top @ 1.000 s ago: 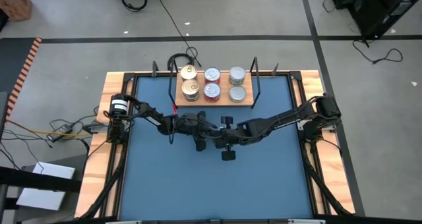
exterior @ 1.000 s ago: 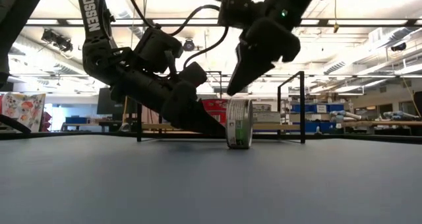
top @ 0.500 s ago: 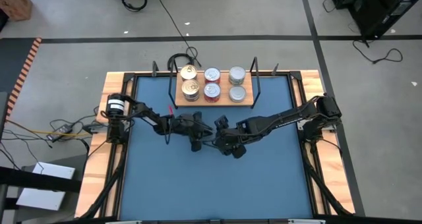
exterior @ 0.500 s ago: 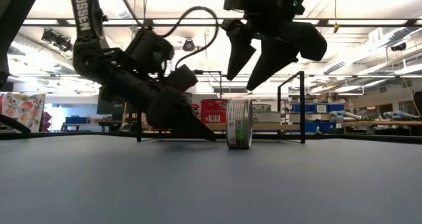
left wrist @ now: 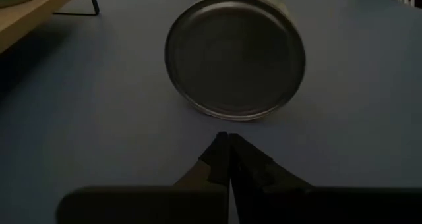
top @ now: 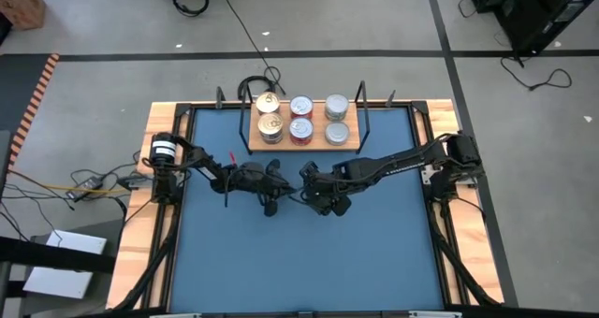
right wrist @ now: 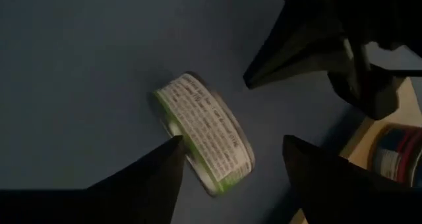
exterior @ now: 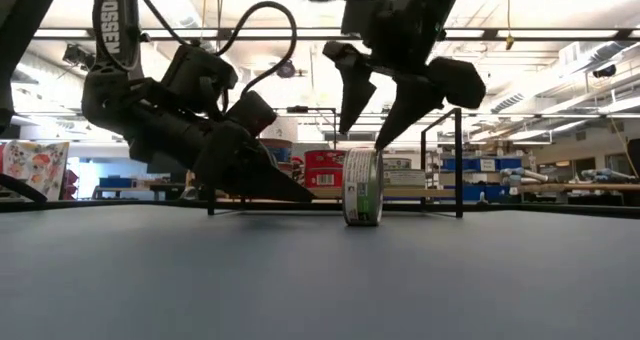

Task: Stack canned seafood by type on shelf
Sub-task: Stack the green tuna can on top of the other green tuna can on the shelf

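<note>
The tin is standing on its rim (exterior: 362, 187), so I should grab it across both flat sides with my right gripper and turn it flat before I stack it on the near silver-lidded tin (top: 337, 133).
One tin of canned seafood (exterior: 363, 187) stands on its rim on the blue table, its green-and-white label (right wrist: 204, 135) up and its silver lid (left wrist: 234, 53) facing my left gripper. My left gripper (exterior: 312, 196) is shut, low over the table, a little short of that lid. My right gripper (exterior: 366, 135) hangs open just above the tin, one finger to each side, pointing steeply down. The shelf (top: 301, 138) at the table's far side carries several tins: gold-lidded (top: 270, 114), red-sided (top: 300, 118) and plain silver (top: 336, 120).
The shelf's black wire uprights (exterior: 458, 160) stand just beyond the tin. Bare blue table (top: 299, 252) stretches toward the near edge. A wooden rim (top: 140, 224) frames the table.
My right gripper has opened and rolled about its own axis while staying over the tin. My left gripper, still shut, has drawn back from the tin toward the table's left edge. The tin has stayed standing on its rim.
</note>
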